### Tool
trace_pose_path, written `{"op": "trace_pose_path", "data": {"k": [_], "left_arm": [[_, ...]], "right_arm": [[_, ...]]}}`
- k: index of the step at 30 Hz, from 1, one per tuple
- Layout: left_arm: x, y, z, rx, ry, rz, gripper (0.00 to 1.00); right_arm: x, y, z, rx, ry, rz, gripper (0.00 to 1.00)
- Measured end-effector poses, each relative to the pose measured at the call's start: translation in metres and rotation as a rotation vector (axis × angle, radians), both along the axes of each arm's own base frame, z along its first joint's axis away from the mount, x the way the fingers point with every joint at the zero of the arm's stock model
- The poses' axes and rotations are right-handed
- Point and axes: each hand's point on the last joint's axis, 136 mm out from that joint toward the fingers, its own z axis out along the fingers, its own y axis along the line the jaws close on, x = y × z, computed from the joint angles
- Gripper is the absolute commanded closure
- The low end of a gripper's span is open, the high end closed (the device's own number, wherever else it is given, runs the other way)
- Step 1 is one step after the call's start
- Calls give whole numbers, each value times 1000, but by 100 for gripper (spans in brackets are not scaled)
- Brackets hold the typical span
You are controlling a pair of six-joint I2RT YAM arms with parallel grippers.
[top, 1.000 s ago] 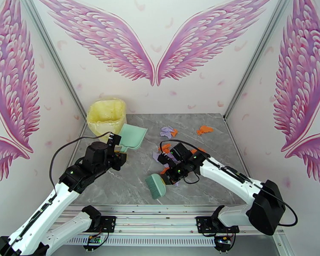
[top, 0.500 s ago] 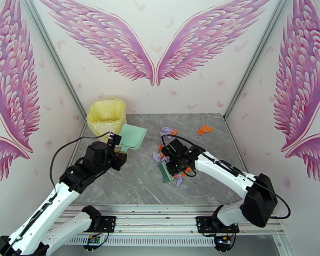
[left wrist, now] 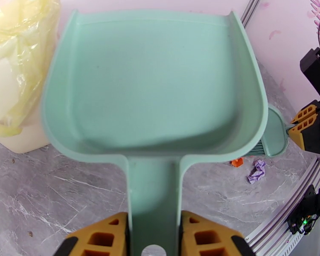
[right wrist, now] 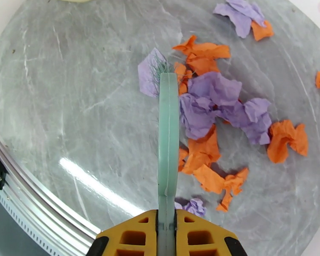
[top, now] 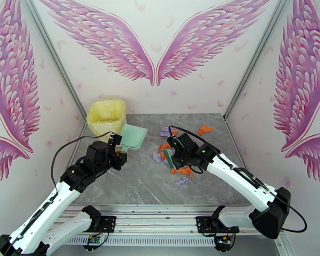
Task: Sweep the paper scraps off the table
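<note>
The brush stands past the lavender scrap nearest the metal rail, so the robot's right gripper should take the brush around to that scrap's rail side and sweep inward.
Orange and lavender paper scraps (top: 183, 170) lie scattered on the grey marble table (top: 130, 184), most of them mid-right, with more near the back (top: 205, 129). My right gripper (top: 176, 153) is shut on a mint-green brush (top: 170, 159). In the right wrist view the brush (right wrist: 168, 124) stands edge-on between the fingertips of that gripper (right wrist: 166, 222), and the scraps (right wrist: 211, 103) crowd against its right side. My left gripper (top: 121, 157) is shut on the handle of a mint-green dustpan (top: 132, 138). Held by that gripper (left wrist: 153, 235), the dustpan (left wrist: 155, 82) looks empty.
A bin lined with a yellow bag (top: 106, 116) stands at the back left corner, just beyond the dustpan, and the bag (left wrist: 15, 60) is close on its left. A metal rail (top: 168, 208) edges the table's front. White walls with pink wings enclose the other three sides.
My right arm has carried the brush from the table's front toward the middle and turned it edge-on among the scraps, shifting some. The left arm and dustpan have not moved.
</note>
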Motion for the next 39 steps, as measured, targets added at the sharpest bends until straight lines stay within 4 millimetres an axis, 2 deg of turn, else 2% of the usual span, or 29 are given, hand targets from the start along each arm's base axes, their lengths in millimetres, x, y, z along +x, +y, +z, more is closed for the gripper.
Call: {"op": "trace_pose_path", "data": {"k": [5,10,16,20,25,27,30,33,39], "left_arm": [[-1,-1,0,-4,2,-7,100],[-1,-2,0,-6,3,-10,100],[-1,-2,0,-8,4,-12,100],[-2,-3,0,-10,5,-15,100],[-2,-4,1,-15,6,-21,100],[-3,-3,2,-17,2,-21,100],[-5,-2,6,-24,-9,-20,100],[-6,-2,8,-30,-16,-20,100],[-6,-2,8,-30,-17,-21,100]], "right_arm": [[-10,-42,6,-121,24,-197,100],[-37,-86,6,-183,52,-416,100],[-78,-113,-16,-92,110,-615,100],[-95,-114,-32,-21,178,-728,100],[-99,-110,-37,-15,257,-891,100],[-97,-107,-33,-60,290,-959,100],[-81,-92,-29,-109,322,-1047,100],[-67,-76,-34,-129,354,-1090,100],[-74,-73,-38,-126,396,-1189,100]]}}
